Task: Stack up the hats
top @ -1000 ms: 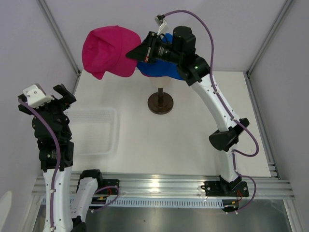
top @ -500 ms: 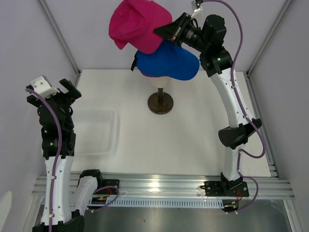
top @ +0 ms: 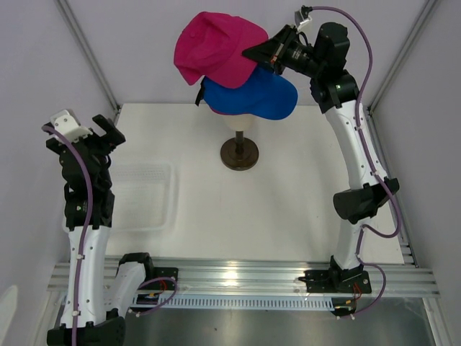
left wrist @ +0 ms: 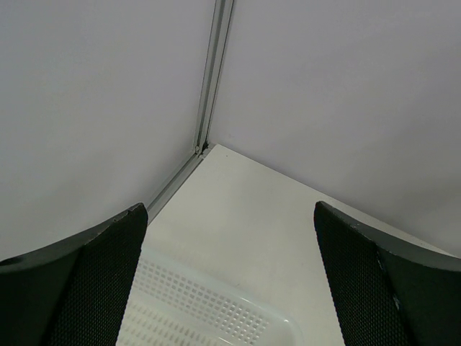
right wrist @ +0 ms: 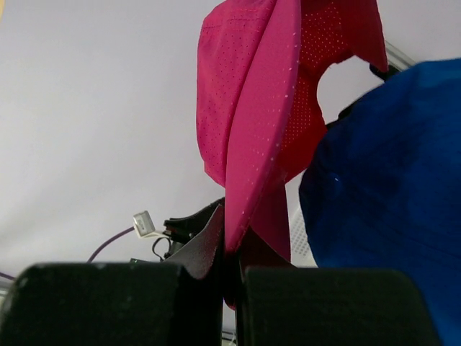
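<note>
The pink hat is too far toward the blue hat's back [top: 211, 92], so the robot's right gripper should pull the pink hat's visor over the blue hat's visor [top: 279, 97].
A magenta pink hat [top: 216, 49] hangs high at the back, its rim pinched in my right gripper [top: 258, 53], which is shut on it. In the right wrist view the pink hat [right wrist: 266, 115] rises from between the shut fingers, with the blue hat [right wrist: 389, 187] to its right. That blue hat [top: 252, 95] sits on the cream mannequin head [top: 241, 124], and the pink one overlaps its back left part from above. My left gripper [top: 88, 134] stands open at the left, over the far end of the basket, holding nothing.
A white plastic basket [top: 140, 196] lies on the table at the left; its perforated rim [left wrist: 216, 303] shows between the open left fingers. The head's dark round stand [top: 239, 154] sits mid-table. Grey walls and metal frame posts close in the back and sides.
My right arm has swung the pink hat up and rightward, from left of the blue hat to above it. The left arm has sunk slightly and stays open.
</note>
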### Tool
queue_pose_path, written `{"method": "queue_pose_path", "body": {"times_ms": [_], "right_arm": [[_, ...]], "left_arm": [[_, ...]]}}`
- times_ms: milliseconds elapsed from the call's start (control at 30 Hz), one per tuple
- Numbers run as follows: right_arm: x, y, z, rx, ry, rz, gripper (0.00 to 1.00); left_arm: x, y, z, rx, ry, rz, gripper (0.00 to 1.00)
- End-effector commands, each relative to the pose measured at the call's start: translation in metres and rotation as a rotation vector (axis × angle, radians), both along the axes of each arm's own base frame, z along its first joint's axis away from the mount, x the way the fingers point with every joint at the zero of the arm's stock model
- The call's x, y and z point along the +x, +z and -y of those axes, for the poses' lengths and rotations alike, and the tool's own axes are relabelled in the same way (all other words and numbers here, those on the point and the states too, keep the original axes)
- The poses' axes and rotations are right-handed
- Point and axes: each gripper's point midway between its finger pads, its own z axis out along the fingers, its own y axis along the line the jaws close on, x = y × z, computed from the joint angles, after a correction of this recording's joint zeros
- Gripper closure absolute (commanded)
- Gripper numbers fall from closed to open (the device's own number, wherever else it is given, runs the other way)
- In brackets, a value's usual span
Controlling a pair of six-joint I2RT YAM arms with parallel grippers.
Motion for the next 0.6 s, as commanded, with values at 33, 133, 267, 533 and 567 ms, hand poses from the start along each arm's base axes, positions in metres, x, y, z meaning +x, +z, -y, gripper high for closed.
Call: {"method": "queue_pose_path", "body": {"times_ms": [33,133,267,533,567], "right_arm": [[-0.029,0.015,0.016,-0.036,0.020,0.045,1.00],[-0.024,0.007,0.026,-0.048,0.021,0.015,1.00],[-0.021,-0.003,0.033,-0.059,0.028,-0.022,1.00],[-0.024,-0.010,0.058,-0.082,0.032,-0.059,1.00],[-0.022,-0.013,0.061,-0.082,0.032,-0.067,1.00]], "left_arm": [[0.004,0.005,0.005,-0.028,-0.027,0.035,0.00],[0.006,0.003,0.007,-0.036,-0.042,0.034,0.00],[0.005,0.003,0.008,-0.040,-0.045,0.036,0.01],[0.012,0.001,0.011,-0.054,-0.066,0.032,0.01],[0.015,0.000,0.014,-0.062,-0.079,0.030,0.00]]}}
